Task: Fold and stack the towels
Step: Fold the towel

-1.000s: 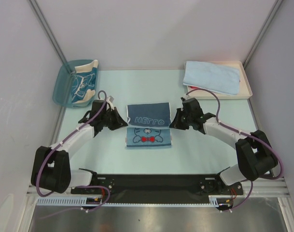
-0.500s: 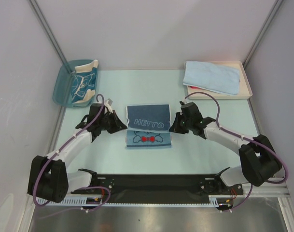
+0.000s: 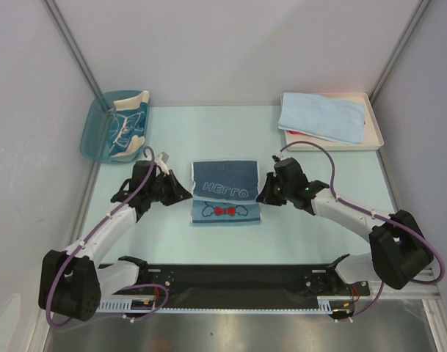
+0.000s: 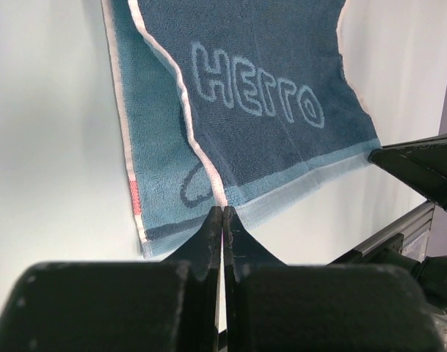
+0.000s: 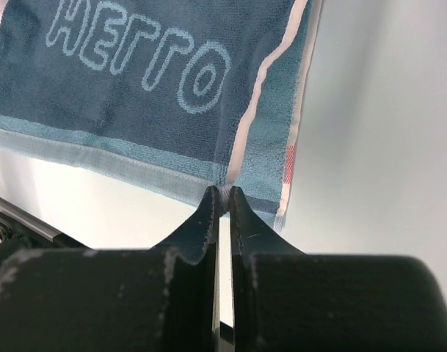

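I keep pulling the towel's corner over with my left gripper until both edges meet, because the dark-blue towel's lifted edge [image 3: 224, 201] runs straight and parallel to the towel's near edge [image 3: 225, 223].
The dark-blue towel [image 3: 224, 192] with "HERRO" lettering and a cartoon face lies at the table's middle, its far half lifted and folding toward the near edge. My left gripper [image 3: 185, 192] is shut on its left corner [image 4: 222, 204]. My right gripper [image 3: 263, 193] is shut on its right corner [image 5: 224, 189]. The lettering shows in the left wrist view [image 4: 256, 92] and the right wrist view [image 5: 142, 55]. A folded light-blue towel [image 3: 320, 117] lies in the cream tray [image 3: 375, 132]. A teal, beige-bordered towel [image 3: 128, 128] sits in the blue bin [image 3: 91, 136].
The bin stands at the back left, the tray at the back right. A bit of red [image 3: 293, 133] shows under the light-blue towel. Grey walls close both sides. A black rail [image 3: 230, 277] runs along the near edge.
Both grippers have moved toward the near edge, carrying the towel's far edge over the cartoon face, so the lettered flap covers more of the lower half.
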Motion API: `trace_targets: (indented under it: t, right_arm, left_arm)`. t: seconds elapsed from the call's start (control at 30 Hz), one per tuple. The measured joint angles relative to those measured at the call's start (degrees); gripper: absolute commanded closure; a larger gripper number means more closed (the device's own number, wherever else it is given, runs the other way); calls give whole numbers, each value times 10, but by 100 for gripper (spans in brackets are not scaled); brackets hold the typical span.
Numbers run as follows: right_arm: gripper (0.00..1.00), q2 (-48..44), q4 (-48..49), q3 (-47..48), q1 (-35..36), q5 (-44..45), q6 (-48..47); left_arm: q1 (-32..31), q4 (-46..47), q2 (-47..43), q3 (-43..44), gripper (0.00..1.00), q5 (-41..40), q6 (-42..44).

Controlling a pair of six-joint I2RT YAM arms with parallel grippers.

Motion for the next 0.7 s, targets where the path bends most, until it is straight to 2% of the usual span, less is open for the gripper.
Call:
trace_targets:
  t: [0.7]
  right_arm:
    - [100, -26, -4, -31, 30, 12, 19]
  left_arm:
    - [0, -11, -41, -53, 100, 9, 0]
